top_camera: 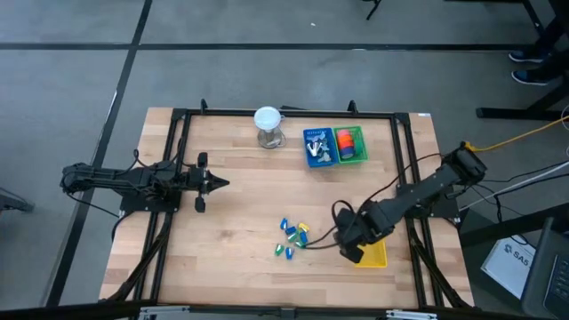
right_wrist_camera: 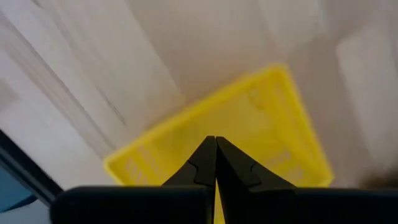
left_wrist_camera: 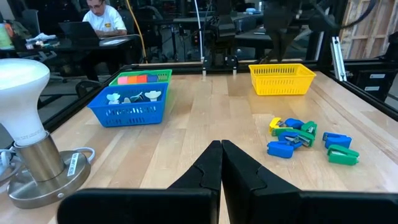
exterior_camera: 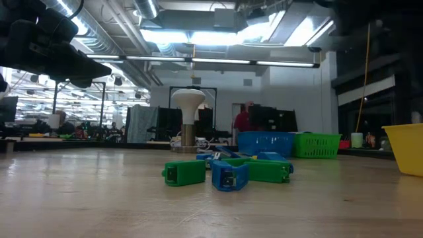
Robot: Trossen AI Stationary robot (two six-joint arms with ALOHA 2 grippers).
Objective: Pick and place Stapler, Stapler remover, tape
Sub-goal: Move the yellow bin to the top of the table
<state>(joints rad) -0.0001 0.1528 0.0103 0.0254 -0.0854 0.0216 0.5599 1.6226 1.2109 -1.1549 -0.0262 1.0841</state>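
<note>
The yellow basket [top_camera: 376, 255] is a long way from the other baskets. Next, my right gripper slides it toward the blue and green baskets before it places the staplers.
Several small staplers [top_camera: 293, 236], green, blue and yellow, lie in a loose pile on the wooden table [top_camera: 240, 222]; they also show in the low view [exterior_camera: 225, 173] and the left wrist view [left_wrist_camera: 303, 138]. Staple removers [left_wrist_camera: 132, 97] lie in a blue basket [top_camera: 318, 148]. Orange, red and pink tape pieces [top_camera: 350, 140] fill a green basket [top_camera: 353, 156]. My right gripper [top_camera: 353, 249] hangs shut, pointing down, above a yellow basket [right_wrist_camera: 249, 134] with nothing between its fingers. My left gripper [top_camera: 220, 184] rests shut and level at the table's left.
A white lamp-like stand [top_camera: 268, 126] rises on a metal base at the far side, left of the blue basket. A black frame [top_camera: 293, 113] runs around the table. People sit at desks in the room beyond. Bare wood lies between the pile and my left gripper.
</note>
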